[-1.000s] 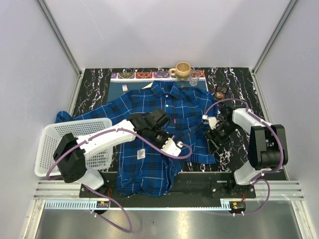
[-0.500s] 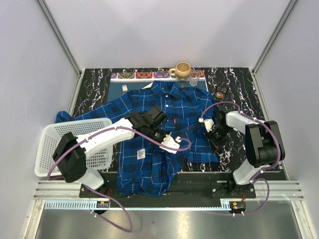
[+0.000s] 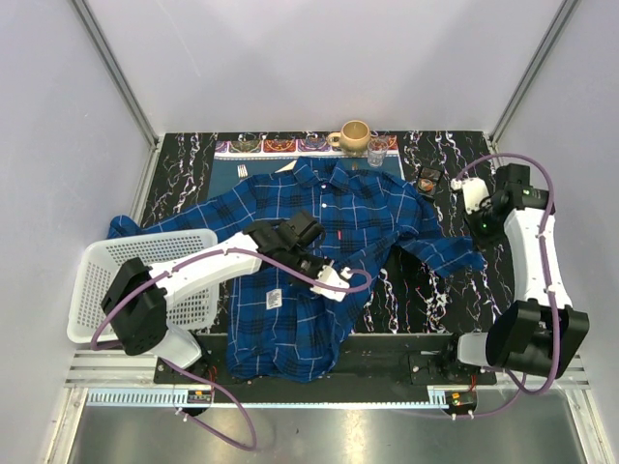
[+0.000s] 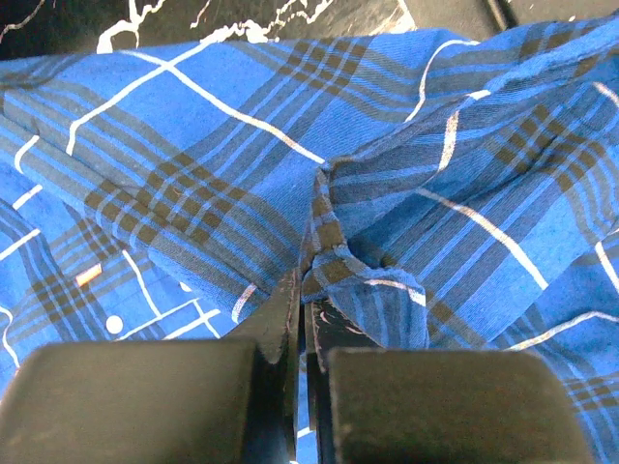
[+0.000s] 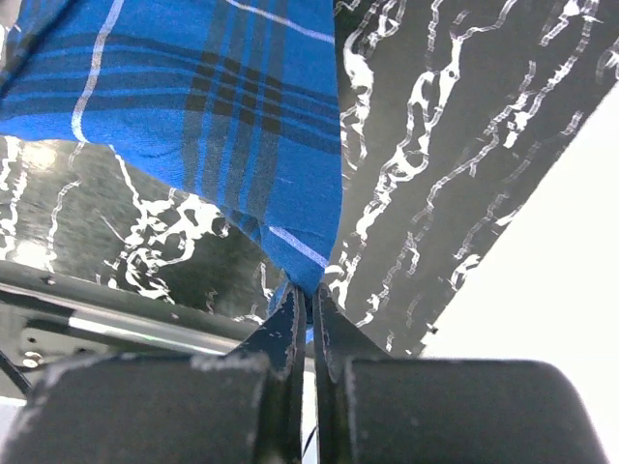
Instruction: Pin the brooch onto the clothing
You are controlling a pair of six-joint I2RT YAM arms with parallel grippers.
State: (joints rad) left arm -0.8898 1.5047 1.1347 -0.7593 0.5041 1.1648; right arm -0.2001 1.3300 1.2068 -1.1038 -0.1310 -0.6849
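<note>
My right gripper should go on pulling the sleeve's end [image 3: 468,258] it is holding away from the shirt body until the sleeve lies spread out, before it lets go, as there is clear table [image 3: 497,278] beyond.
The clothing [image 3: 319,222], a blue and navy plaid shirt, lies spread on the dark marbled table [image 3: 184,164]. My left gripper [image 3: 343,285] is shut on a fold of the shirt's front [image 4: 358,271], its tips [image 4: 308,290] pinching the cloth. My right gripper [image 3: 480,242] is at the right, shut on the end of the right sleeve [image 5: 261,116], held above the table at its tips [image 5: 309,295]. The sleeve [image 3: 440,242] stretches from the shirt body out to it. The brooch [image 3: 427,179], a small dark and orange thing, lies on the table behind the sleeve, apart from both grippers.
A white basket [image 3: 106,280] stands at the left, over the left sleeve. A tan mug [image 3: 354,135], a small glass [image 3: 377,150] and a patterned strip [image 3: 271,147] line the back edge. A white paper tag [image 3: 275,299] and a red pocket tab [image 3: 340,235] sit on the shirt.
The right gripper shut on the sleeve end beside the shirt body and swung far to the right and back, drawing the sleeve out. The left gripper kept its pinch and barely moved.
</note>
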